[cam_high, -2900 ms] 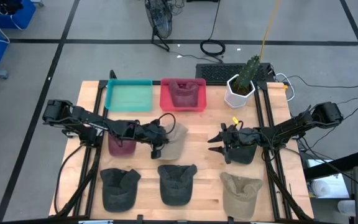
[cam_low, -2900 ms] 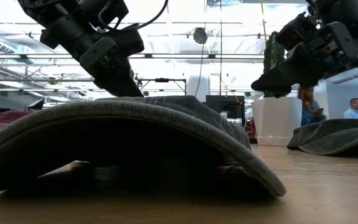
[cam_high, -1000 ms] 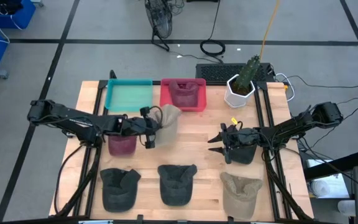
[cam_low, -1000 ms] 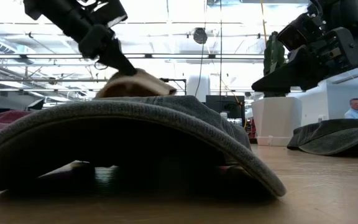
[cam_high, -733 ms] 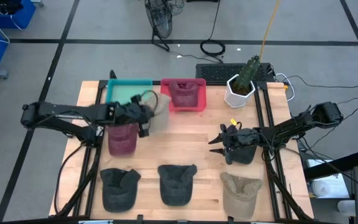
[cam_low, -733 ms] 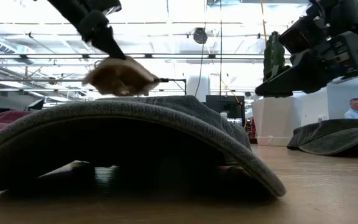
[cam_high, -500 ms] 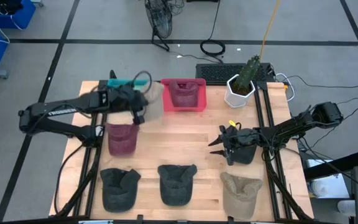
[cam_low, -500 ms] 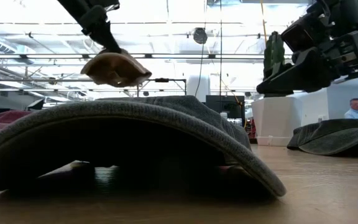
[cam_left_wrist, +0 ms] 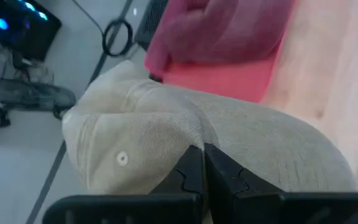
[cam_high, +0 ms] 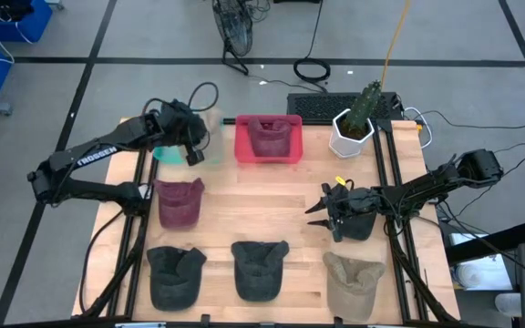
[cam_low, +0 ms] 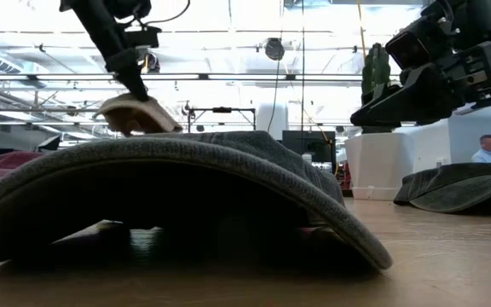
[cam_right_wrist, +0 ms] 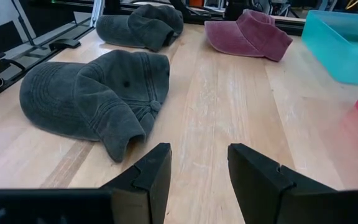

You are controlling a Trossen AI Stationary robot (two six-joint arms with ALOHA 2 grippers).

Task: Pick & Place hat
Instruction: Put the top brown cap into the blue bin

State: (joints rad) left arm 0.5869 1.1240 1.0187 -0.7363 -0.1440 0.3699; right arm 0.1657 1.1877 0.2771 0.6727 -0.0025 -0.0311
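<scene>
The beige hat (cam_low: 136, 114) hangs clear over the empty teal tray (cam_high: 169, 155), so my left gripper should go on bringing it down until it rests inside the tray's rim before it lets go.
My left gripper (cam_high: 195, 150) is shut on a beige hat (cam_high: 209, 128) and holds it in the air over the teal tray (cam_high: 164, 153) at the table's far left. In the low view the hat (cam_low: 135, 115) hangs under the gripper (cam_low: 133, 89). The left wrist view shows the hat (cam_left_wrist: 166, 143) close up. My right gripper (cam_high: 320, 210) is open and empty at the table's right middle, next to a dark grey hat (cam_high: 355, 224) lying on the table. My left gripper pinches a fold of the beige hat's crown (cam_left_wrist: 194, 134) between its two fingers, near where the crown meets the brim (cam_left_wrist: 291, 168). The fingers come from above, slanting down. The hat hangs below them, lifted clear of the table and the tray.
A pink tray (cam_high: 290, 153) holding a maroon hat (cam_high: 267, 137) stands beside the teal tray. A maroon hat (cam_high: 179, 200), three dark grey hats (cam_high: 173, 273) (cam_high: 260, 269) and a beige hat (cam_high: 354, 284) lie on the table. A white plant pot (cam_high: 351, 137) stands at the far right.
My left gripper has gone toward the table's far left with the beige hat, from beside the pink tray to over the teal tray. The hat stays lifted clear, hanging below the fingers.
</scene>
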